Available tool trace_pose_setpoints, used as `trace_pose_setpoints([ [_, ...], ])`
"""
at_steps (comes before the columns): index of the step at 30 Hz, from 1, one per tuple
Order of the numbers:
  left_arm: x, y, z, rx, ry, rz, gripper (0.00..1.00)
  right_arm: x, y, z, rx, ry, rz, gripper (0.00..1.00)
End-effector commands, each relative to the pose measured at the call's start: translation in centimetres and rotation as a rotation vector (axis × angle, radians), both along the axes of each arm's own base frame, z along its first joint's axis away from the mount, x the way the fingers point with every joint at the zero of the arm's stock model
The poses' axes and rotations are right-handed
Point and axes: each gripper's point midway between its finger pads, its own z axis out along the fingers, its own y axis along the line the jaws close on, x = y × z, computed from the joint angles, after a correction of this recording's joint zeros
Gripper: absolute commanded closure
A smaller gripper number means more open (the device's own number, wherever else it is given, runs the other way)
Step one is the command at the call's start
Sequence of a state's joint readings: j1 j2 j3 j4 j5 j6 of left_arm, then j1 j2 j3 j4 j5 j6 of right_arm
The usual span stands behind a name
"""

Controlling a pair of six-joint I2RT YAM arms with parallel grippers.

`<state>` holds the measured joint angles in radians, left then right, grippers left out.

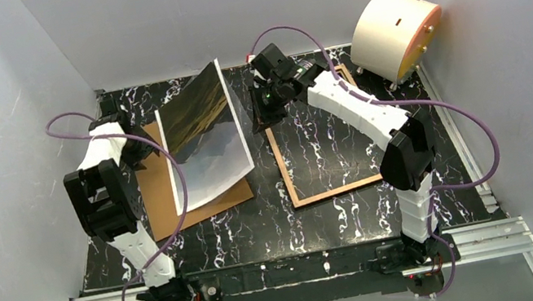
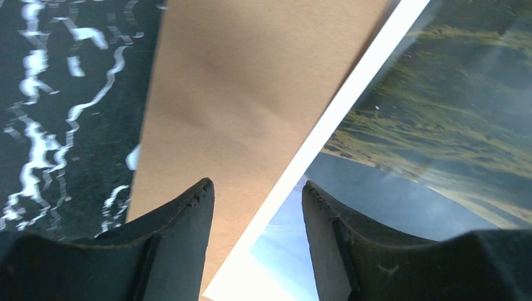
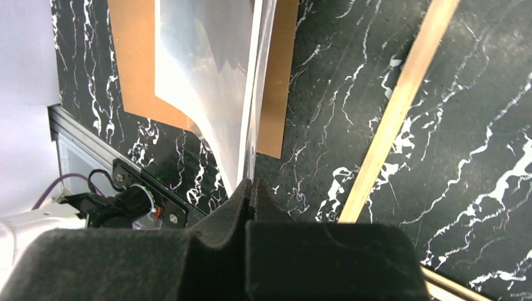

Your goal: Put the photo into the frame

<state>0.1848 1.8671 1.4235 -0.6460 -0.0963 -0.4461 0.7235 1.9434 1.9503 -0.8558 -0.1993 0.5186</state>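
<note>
The photo is coming up with the clear sheet in the right gripper (image 1: pixel 243 113), so the robot's left gripper should move down and hold the photo's margin (image 1: pixel 172 175) to the backing board.
The photo (image 1: pixel 204 141), a mountain landscape with a white margin, hangs curved above the brown backing board (image 1: pixel 160 198). My right gripper (image 1: pixel 264 108) is shut on the clear sheet beside its right edge; in the right wrist view the clear sheet (image 3: pixel 207 81) runs edge-on into the closed fingertips of the right gripper (image 3: pixel 253 183). My left gripper (image 2: pixel 257 188) stands open at the photo's left side. The photo's (image 2: pixel 439 125) white margin and corner pass between the fingers without touching either pad. The frame (image 1: pixel 336 190) lies flat on the table to the right, its light wood edge (image 3: pixel 401 106) showing.
The backing board (image 2: pixel 251 94) lies flat on the black marbled table (image 1: pixel 276 223) under the left gripper. A cream round drum (image 1: pixel 395 32) stands at the back right corner. White walls close in the table on three sides.
</note>
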Motion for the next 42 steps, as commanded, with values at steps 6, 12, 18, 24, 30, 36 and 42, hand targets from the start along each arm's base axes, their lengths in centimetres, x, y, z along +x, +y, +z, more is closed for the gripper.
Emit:
trace_pose_setpoints([
  [6,2.4,-4.8,0.2,-0.288,-0.082,-0.075,0.46,-0.9,1.9,4.5,0.215,0.016,0.051,0.99],
  [12,2.9,-5.6,0.4,-0.33,-0.12,-0.108,0.46,-1.1,2.7,4.2,0.231,0.02,0.112,0.99],
  [18,1.6,-5.1,-1.0,-0.295,-0.077,-0.098,0.51,-1.2,2.8,1.2,0.21,0.063,0.118,0.99],
  [24,-1.4,-3.1,-2.8,-0.182,0.053,-0.043,0.6,1.0,1.6,0.7,0.077,0.004,0.025,0.99],
  [30,-3.7,-1.5,-3.6,-0.086,0.112,-0.01,0.64,1.8,-0.7,1.5,-0.017,-0.058,-0.054,0.99],
  [36,-4.6,-1.4,-4.5,-0.083,0.155,-0.012,0.64,2.1,-2.2,2.2,-0.06,-0.09,-0.113,0.99],
  [42,-4.7,0.0,-4.2,-0.012,0.184,-0.003,0.64,2.0,-4.5,2.3,-0.108,-0.084,-0.174,0.99],
])
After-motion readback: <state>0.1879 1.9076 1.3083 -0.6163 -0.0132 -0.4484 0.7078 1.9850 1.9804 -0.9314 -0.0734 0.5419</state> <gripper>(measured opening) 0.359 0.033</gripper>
